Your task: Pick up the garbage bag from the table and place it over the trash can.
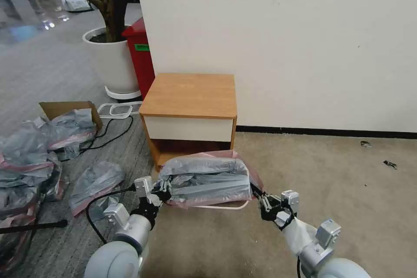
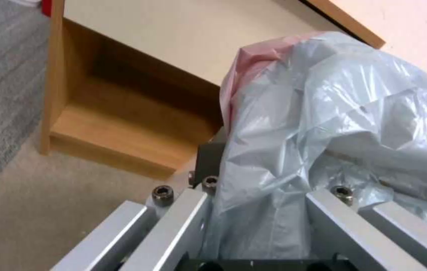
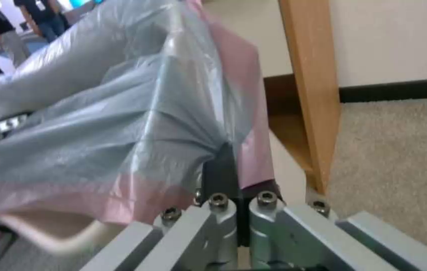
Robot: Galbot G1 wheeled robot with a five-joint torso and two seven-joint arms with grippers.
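I expect the garbage bag (image 1: 208, 164) to open into a hollow lining when I pull the bag's end over the trash can, because loose grey folds (image 1: 206, 182) dip inside the pink band.
The garbage bag (image 1: 208, 178), grey crinkly plastic with a pink band, lies stretched over the top of the trash can, whose cream rim (image 1: 219, 206) peeks out below it. Both stand on the carpet just in front of the table (image 1: 189, 93), a light-wood nightstand. My left gripper (image 1: 164, 190) is at the bag's left end, fingers apart, with loose plastic bulging between them (image 2: 273, 177). My right gripper (image 1: 260, 200) is at the bag's right end, its dark pads (image 3: 223, 169) pinched shut on the pink rim. The can's rim (image 3: 47, 229) also shows beneath the band.
A heap of similar grey bags (image 1: 26, 160) and a cardboard box (image 1: 65, 108) lie on the floor to the left, with cables (image 1: 108, 134). A white plant pot (image 1: 113, 61) and red bin (image 1: 141, 56) stand behind. Open carpet (image 1: 347, 191) lies to the right.
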